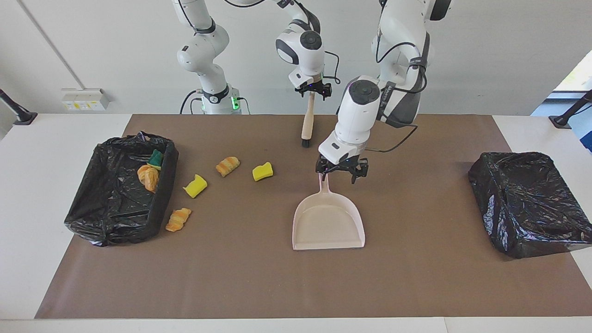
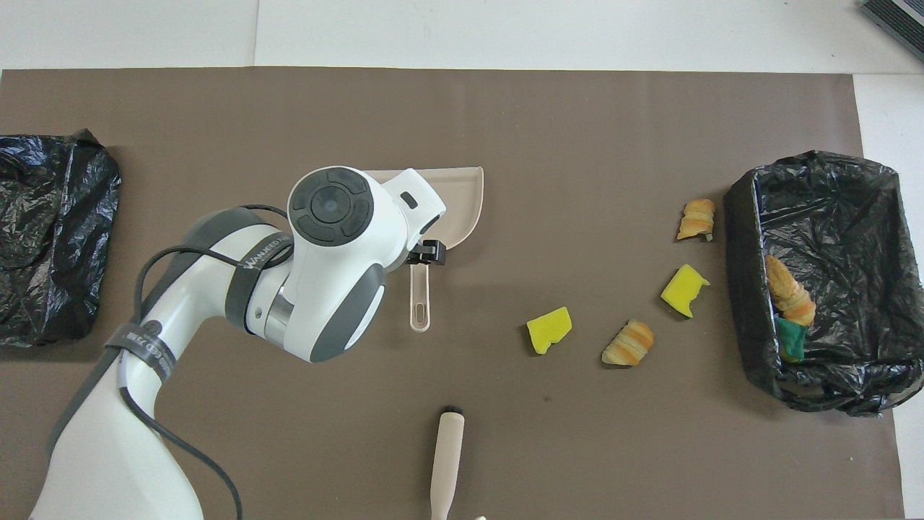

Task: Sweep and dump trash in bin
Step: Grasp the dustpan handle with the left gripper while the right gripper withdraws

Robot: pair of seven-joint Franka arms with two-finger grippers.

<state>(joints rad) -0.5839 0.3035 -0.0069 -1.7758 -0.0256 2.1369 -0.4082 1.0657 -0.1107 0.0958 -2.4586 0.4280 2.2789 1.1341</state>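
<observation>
The dustpan's open edge is aimed past the trash, so the robot's left gripper should grab the dustpan's handle and swing that edge around toward the trash before the robot sweeps.
The beige dustpan lies flat mid-mat, handle toward the robots. My left gripper hangs open just above the handle's end, nothing between its fingers. My right gripper is shut on a brush that hangs upright, bristles just above the mat. Trash on the mat: two yellow sponge chunks and two croissant lumps, beside the black-lined bin. In the bin lie a croissant and a green sponge.
A second black-bagged bin stands at the left arm's end of the table. The brown mat covers most of the white tabletop. In the overhead view the left arm's wrist covers part of the dustpan.
</observation>
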